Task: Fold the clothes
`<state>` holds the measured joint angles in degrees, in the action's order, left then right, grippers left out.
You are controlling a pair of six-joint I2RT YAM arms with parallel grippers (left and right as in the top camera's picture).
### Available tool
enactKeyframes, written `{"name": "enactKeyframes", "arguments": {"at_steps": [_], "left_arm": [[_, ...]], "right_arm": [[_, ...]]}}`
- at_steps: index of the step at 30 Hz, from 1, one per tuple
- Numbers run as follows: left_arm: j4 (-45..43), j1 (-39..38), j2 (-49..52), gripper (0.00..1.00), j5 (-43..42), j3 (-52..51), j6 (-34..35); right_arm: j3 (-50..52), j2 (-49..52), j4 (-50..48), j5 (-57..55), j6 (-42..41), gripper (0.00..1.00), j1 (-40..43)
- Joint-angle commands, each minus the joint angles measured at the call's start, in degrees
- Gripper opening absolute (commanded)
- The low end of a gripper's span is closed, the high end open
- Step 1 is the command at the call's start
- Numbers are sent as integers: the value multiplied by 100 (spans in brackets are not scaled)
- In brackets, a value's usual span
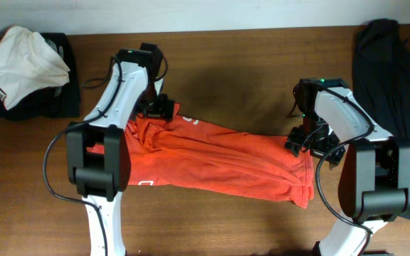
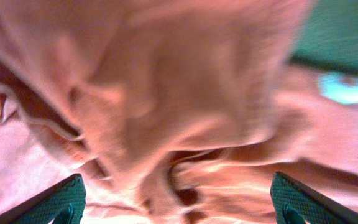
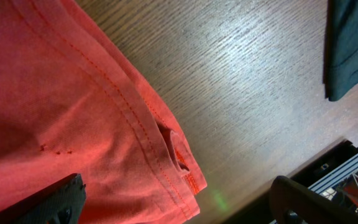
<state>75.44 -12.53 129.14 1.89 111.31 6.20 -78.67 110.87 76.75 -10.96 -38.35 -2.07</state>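
The T-shirt is flat under my right gripper but crumpled [image 1: 164, 131] by the white lettering. My left gripper should pinch the bunched cloth [image 1: 145, 135] and smooth it out before I fold.
The red-orange T-shirt [image 1: 219, 160] lies bunched in a long band across the middle of the table, with a bit of white lettering near its upper left. My left gripper [image 1: 159, 108] is open over the shirt's upper left end; in the left wrist view crumpled cloth [image 2: 166, 106] fills the frame between the spread fingers [image 2: 179, 208]. My right gripper [image 1: 306, 141] is open over the shirt's right end; the right wrist view shows the stitched hem [image 3: 148, 134] between its fingers [image 3: 179, 205], with nothing gripped.
A white and dark pile of garments [image 1: 23, 71] lies at the back left. A black garment [image 1: 390, 64] lies at the right, also showing in the right wrist view [image 3: 353, 43]. Brown wood table [image 1: 248, 64] surrounds the shirt.
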Motion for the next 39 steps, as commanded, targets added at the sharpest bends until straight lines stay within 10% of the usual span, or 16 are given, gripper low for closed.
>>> {"name": "enactKeyframes", "arguments": {"at_steps": [1,9,17,39], "left_arm": [[-463,-372,-153,95,2,87,-197],[-859,-382,361,89,361,85,-472],[-813,-295,396,59,588,85,-584],[-501,-332,505,59,269,199,-1064]], "right_arm": [[24,-68,0,-131,68,99,33],[24,-68,-15,-131,192,99,33],[24,-68,-35,-129,190,99,26],[24,-68,-114,-129,195,99,26]]}}
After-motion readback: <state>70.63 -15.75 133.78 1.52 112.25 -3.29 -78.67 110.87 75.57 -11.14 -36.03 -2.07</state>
